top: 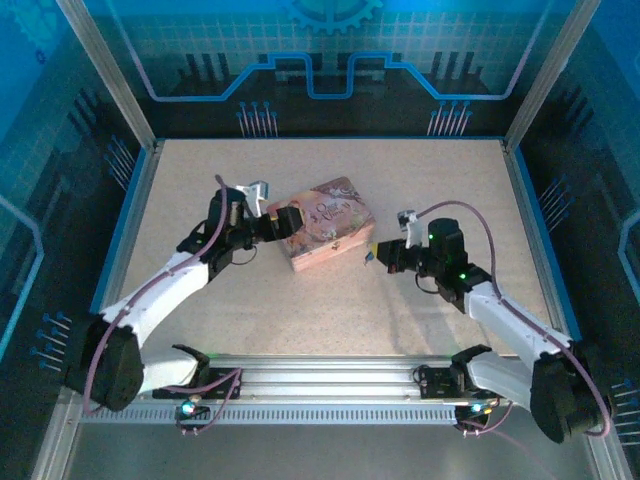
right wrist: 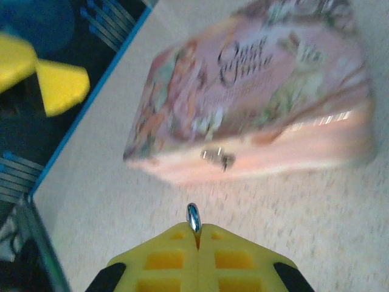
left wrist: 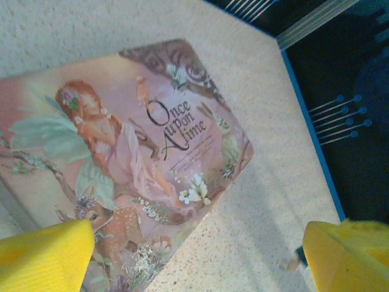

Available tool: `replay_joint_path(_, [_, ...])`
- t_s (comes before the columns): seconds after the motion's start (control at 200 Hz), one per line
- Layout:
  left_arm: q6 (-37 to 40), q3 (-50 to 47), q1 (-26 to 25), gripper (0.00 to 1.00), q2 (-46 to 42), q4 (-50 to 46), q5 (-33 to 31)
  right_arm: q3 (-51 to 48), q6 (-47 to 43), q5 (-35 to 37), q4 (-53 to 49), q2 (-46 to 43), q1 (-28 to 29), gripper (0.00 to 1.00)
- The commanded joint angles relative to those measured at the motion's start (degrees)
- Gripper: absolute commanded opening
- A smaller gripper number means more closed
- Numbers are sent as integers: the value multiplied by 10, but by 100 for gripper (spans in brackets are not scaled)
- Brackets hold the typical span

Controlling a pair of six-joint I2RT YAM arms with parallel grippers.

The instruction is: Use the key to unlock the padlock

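The padlock's shackle (right wrist: 193,216) is clear of the box's clasp, so the robot's right gripper should keep going to the open tabletop before the box (top: 352,302) and let go of the padlock.
My right gripper (right wrist: 197,230) is shut on the padlock (right wrist: 193,218), a shiny sliver sticking out past its tips. It points at the front of the pink picture-lidded box (right wrist: 255,91). A small metal clasp there carries a dark blurred bit, a short gap ahead of the padlock (right wrist: 225,160). From above, the right gripper (top: 375,255) sits off the box's (top: 325,232) front right corner. My left gripper (top: 285,222) is at the box's left end. It (left wrist: 197,234) stands open, one finger (left wrist: 42,255) over the lid and the other (left wrist: 346,255) over bare table.
A small dark and pale bit (left wrist: 292,261) peeks out beside the left gripper's right-hand finger; I cannot tell what it is. The speckled table (top: 450,200) has a raised blue rim (top: 530,230) on its sides. The arms' rail (top: 320,380) runs along the near edge.
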Motion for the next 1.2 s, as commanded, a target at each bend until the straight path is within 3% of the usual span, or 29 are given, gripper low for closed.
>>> replay_joint_path(0.0, [22,-21,9,91,-31,-43,-34,20,-40,-5,-186,-9,43,2])
replay_joint_path(0.2, [24,-33,13,92,-52,-57,-32,47,-36,19,-236,52,101,2])
replay_joint_path(0.495, [24,-43,14,92,-58,-60,-31,78,-42,18,-180,174,118,5])
replay_joint_path(0.7, [30,-44,17,92,-59,-66,-34,87,-52,31,-151,214,112,28])
replay_joint_path(0.83, [33,-38,23,93,-63,-72,-34,86,-57,49,-149,184,92,41])
replay_joint_path(0.98, [35,-39,29,93,-79,-79,-53,87,-79,86,-166,119,54,44])
replay_joint_path(1.195, [40,-78,54,99,-124,-72,-179,64,-142,233,-166,-14,-14,60])
